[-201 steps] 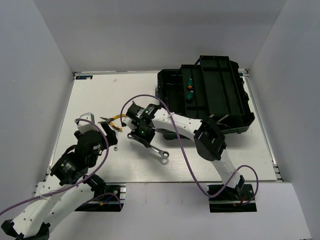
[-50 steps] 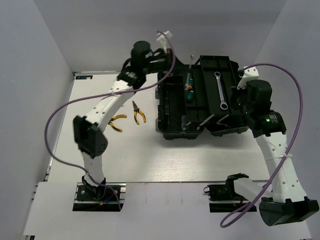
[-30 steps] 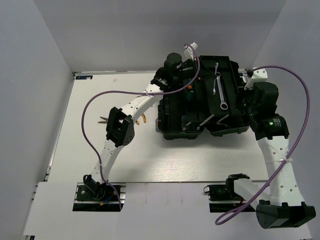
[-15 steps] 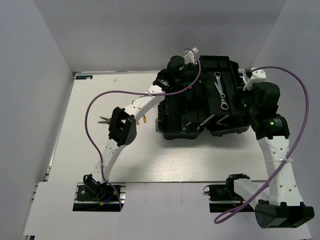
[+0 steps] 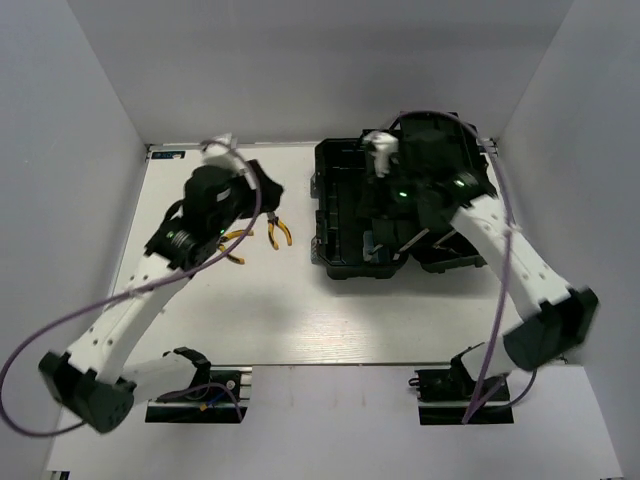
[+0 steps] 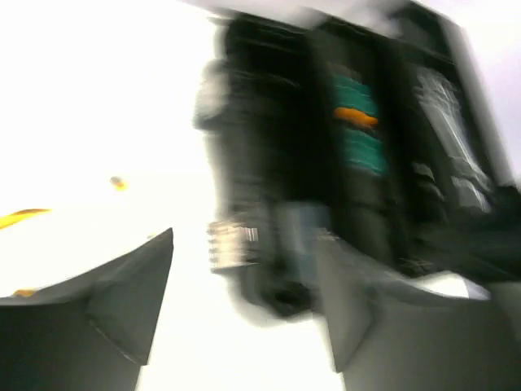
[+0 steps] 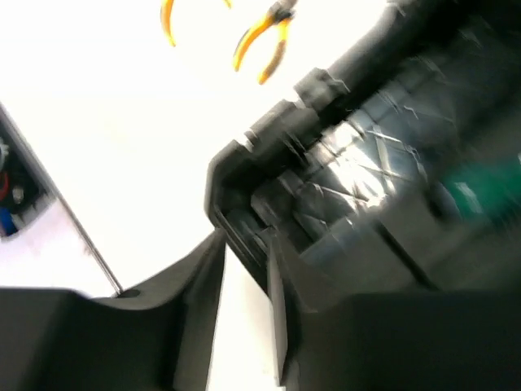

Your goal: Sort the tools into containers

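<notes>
The robot's left gripper is hovering above the jaws of the pliers [image 5: 273, 222] nearest the toolbox, so it should move away before the right gripper grabs those pliers by a handle [image 5: 286, 234].
The black toolbox [image 5: 345, 215] lies open at the back right of the table. My right gripper [image 5: 380, 165] hangs above its left half, open a little, with nothing between the fingers [image 7: 199, 301]. My left gripper [image 5: 262, 190] is over the table left of the toolbox [image 6: 269, 163], open and empty. Two yellow-handled pliers [image 5: 278, 232] [image 5: 235, 246] lie on the table below it. Green-handled screwdrivers [image 6: 356, 130] rest in a tray compartment; the right wrist view shows a green blur [image 7: 480, 195] there. Both wrist views are smeared. The wrenches are a silvery blur in the left wrist view.
White walls close in the table [image 5: 300, 310] on three sides. The right forearm [image 5: 500, 250] crosses the toolbox's right half. A purple cable [image 5: 160, 285] trails along the left arm. The arm bases [image 5: 195, 385] sit at the near edge.
The left arm has swung back from the toolbox to the left over the table, and its gripper has opened. The right arm has moved in over the toolbox, covering the wrenches; its gripper has opened a little.
</notes>
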